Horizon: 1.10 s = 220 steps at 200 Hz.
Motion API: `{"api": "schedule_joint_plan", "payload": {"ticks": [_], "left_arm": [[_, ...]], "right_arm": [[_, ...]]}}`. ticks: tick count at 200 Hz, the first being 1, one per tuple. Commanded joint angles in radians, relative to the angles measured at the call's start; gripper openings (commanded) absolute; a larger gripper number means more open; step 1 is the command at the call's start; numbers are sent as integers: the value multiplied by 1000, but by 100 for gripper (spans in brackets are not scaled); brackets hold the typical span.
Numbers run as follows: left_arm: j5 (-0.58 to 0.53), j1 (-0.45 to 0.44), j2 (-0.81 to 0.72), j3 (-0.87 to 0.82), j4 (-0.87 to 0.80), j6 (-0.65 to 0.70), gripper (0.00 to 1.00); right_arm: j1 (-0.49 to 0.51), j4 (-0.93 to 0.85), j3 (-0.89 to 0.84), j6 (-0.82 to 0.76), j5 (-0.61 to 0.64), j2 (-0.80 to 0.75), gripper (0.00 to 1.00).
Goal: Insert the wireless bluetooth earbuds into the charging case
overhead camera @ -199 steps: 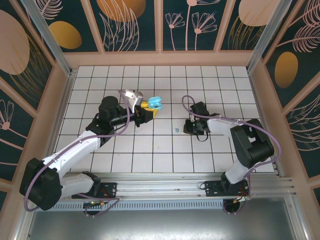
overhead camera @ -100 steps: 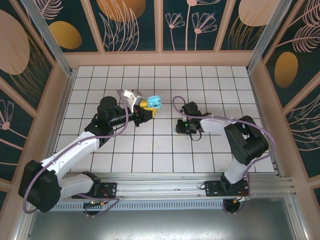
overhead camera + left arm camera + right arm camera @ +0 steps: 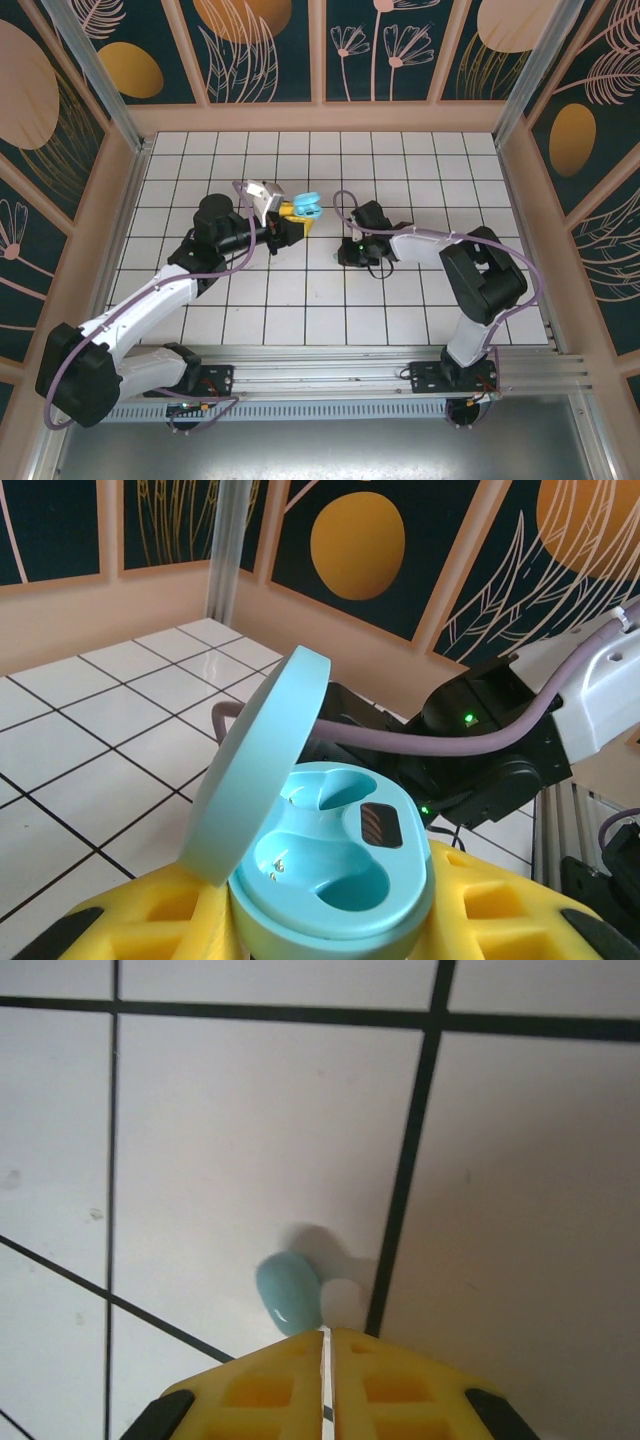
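My right gripper's fingers are shut with the teal earbud [image 3: 288, 1293] outside them, so next I open them, straddle the earbud's body [image 3: 284, 1285] and close around it before lifting.
My left gripper [image 3: 296, 213] is shut on a teal charging case [image 3: 308, 206], holding it above the tiles. In the left wrist view the case [image 3: 330, 850] sits between the yellow fingers [image 3: 120, 920] with its lid hinged open to the left, and both sockets are empty. A tiny teal earbud [image 3: 288, 1293] with a white tip lies on a white tile. My right gripper [image 3: 327, 1335] is shut, its yellow fingertips pressed together right at the earbud's near edge. From above, the right gripper [image 3: 346, 254] hangs low over that spot and hides the earbud.
The right arm [image 3: 440, 245] stretches left across the white tiled floor [image 3: 320, 300], with its black wrist [image 3: 480, 750] to the right of the held case. Pink walls [image 3: 520, 200] with dark floral panels enclose the floor on three sides.
The right gripper has slid left about one tile and now covers the teal earbud that lay in the open a second ago. The left arm and the case have barely moved.
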Motion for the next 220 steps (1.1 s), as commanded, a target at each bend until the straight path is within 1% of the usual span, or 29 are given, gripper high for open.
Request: {"api": "schedule_joint_plan", "payload": {"ticks": [1,28,48,70,95,109,149,175,220], "left_arm": [[-12,-5,-32,-7,-3,20,0],[-18,-5,-42,-8,-14,25,0],[-19,-6,-46,-8,-12,25,0],[-17,-5,-42,-5,-14,23,0],[-16,-5,-40,0,-16,22,0],[-15,-5,-38,0,-15,21,0],[-16,-5,-35,5,-26,24,0],[-19,-4,-38,6,-31,29,0],[-23,-5,-35,5,-35,29,0]], "right_arm": [[4,-23,42,-10,-38,-24,11],[-20,-80,65,-80,-38,-69,10],[-16,-169,128,-190,23,-52,12],[18,-263,207,-307,103,4,21],[50,-323,270,-386,158,63,29],[60,-354,306,-414,177,98,31],[95,-414,378,-476,234,167,32],[111,-433,397,-500,271,189,33],[125,-449,405,-517,281,220,33]]}}
